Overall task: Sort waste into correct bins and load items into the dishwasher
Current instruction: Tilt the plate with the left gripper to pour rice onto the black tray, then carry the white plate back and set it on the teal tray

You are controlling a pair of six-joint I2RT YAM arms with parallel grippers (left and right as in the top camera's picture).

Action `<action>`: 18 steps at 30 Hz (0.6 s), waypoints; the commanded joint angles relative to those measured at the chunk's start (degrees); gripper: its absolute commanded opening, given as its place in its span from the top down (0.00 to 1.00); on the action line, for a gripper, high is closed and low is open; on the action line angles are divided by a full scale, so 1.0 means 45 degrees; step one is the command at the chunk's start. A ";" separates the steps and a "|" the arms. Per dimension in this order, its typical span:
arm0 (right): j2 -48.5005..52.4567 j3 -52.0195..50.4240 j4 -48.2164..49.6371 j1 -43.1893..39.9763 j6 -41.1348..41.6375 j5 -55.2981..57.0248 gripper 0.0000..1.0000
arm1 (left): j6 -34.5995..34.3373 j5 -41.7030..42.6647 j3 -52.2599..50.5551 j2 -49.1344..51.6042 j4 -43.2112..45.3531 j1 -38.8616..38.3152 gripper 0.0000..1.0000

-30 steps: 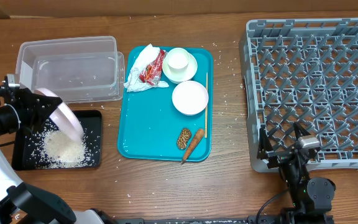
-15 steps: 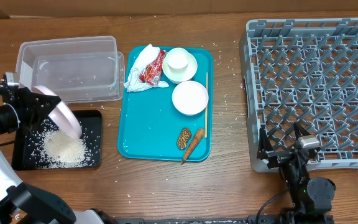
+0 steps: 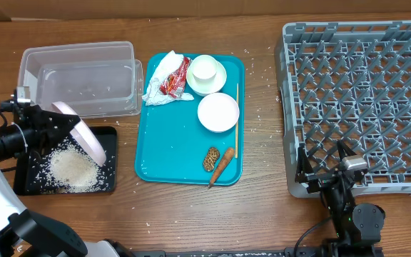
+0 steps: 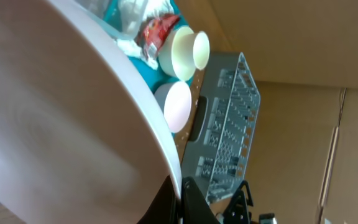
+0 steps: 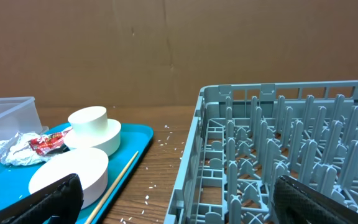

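Note:
My left gripper should keep carrying the large white plate to the teal tray (image 3: 170, 135) until the plate lies flat, because there is rice in the black tray (image 3: 74, 170) and the teal tray has open space.
My left gripper (image 3: 61, 121) is shut on the rim of the large white plate (image 3: 85, 137), which is tilted on edge over the black tray (image 3: 108, 158). A pile of white rice (image 3: 71, 168) lies in that tray. The plate fills the left part of the left wrist view (image 4: 67, 124). The clear tub (image 3: 84, 78) stands behind. On the teal tray (image 3: 170, 157) lie the crumpled napkin (image 3: 161, 78), red-and-white wrapper (image 3: 176, 77), cup on a bowl (image 3: 205, 71), second bowl (image 3: 218, 112), brown food piece (image 3: 210, 158), carrot stick (image 3: 221, 165) and thin wooden stick (image 3: 237, 121). My right gripper (image 3: 325, 160) is open and empty at the grey dish rack's (image 3: 362, 100) front left corner.
Loose rice grains are scattered on the wooden table around the teal tray and near the rack's left edge (image 3: 259, 107). The right wrist view shows the rack (image 5: 278, 137) close on the right and the cup on its bowl (image 5: 92, 127) on the left.
The left gripper has shifted slightly right and toward the front with the plate, which now leans further over the black tray. The right arm has not moved.

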 commanded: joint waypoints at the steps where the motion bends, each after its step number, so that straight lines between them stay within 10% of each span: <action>1: -0.0121 -0.0131 0.0044 -0.0034 0.0039 0.0121 0.00 | 0.0913 0.0491 0.0092 -0.0661 -0.0345 -0.0505 0.96; 8: -0.0121 -0.0131 0.0044 -0.0034 0.0039 0.0121 0.00 | -0.0243 -0.1617 0.0092 -0.1880 -0.0228 -0.2594 0.96; 18: -0.0121 -0.0131 0.0044 -0.0034 0.0039 0.0121 0.00 | -0.5605 -0.9049 0.0092 -0.2487 0.1637 -1.0132 0.96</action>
